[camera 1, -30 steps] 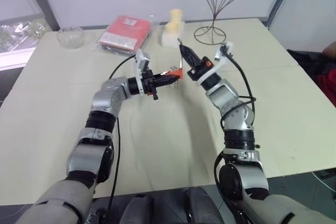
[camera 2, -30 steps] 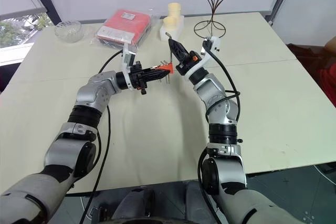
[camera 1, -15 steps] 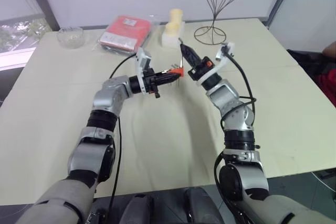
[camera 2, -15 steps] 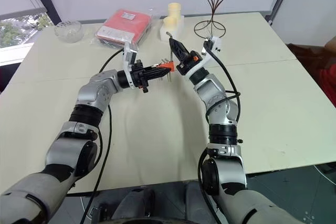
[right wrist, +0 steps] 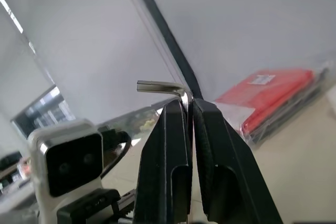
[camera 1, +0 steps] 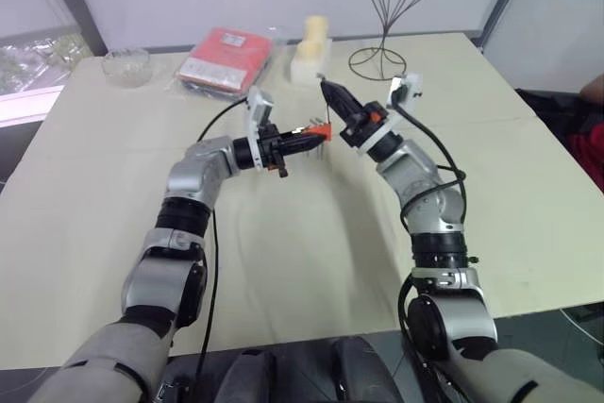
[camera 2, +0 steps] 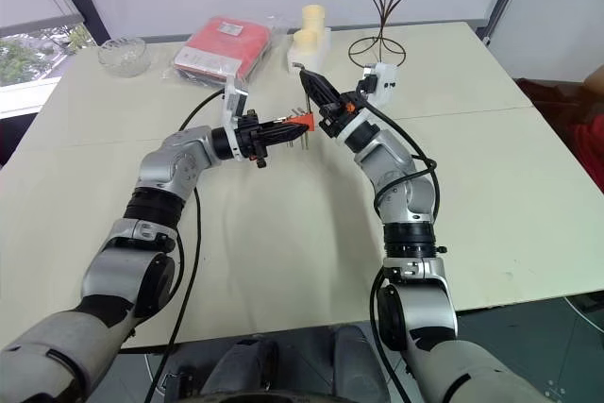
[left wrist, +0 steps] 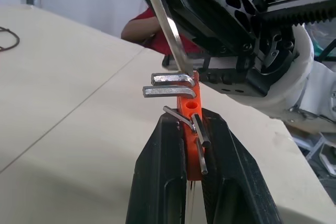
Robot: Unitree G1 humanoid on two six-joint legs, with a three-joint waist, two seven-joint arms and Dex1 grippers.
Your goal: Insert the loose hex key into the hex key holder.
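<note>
The loose hex key slants at the holder's end hole (left wrist: 190, 73), so my right gripper should open, back off and take the bend (right wrist: 182, 91) more squarely before pushing it in.
My left gripper (left wrist: 191, 124) is shut on the red-orange hex key holder (left wrist: 189, 109), held above the table's middle and pointing right. Several short grey keys stick out of the holder. My right gripper (right wrist: 189, 103) is shut on the loose hex key (right wrist: 157, 86), whose short bent end juts past the fingertips. In the left wrist view the key's long shank (left wrist: 163, 24) slants down to the holder's top end, beside two bent keys. I cannot tell whether its tip is in a hole. In the head views the right gripper (camera 1: 332, 93) sits just above the holder (camera 1: 319, 129).
A large red flat packet (camera 1: 225, 58) lies at the back of the table (camera 1: 283, 252), with a glass bowl (camera 1: 125, 65) at the back left. Cream blocks (camera 1: 310, 49) and a wire stand (camera 1: 387, 7) stand behind the grippers. A person in red shows at the right edge (camera 1: 593, 92).
My right wrist has rolled and its elbow has swung out to the right, while the gripper stays over the holder. The left arm holds still.
</note>
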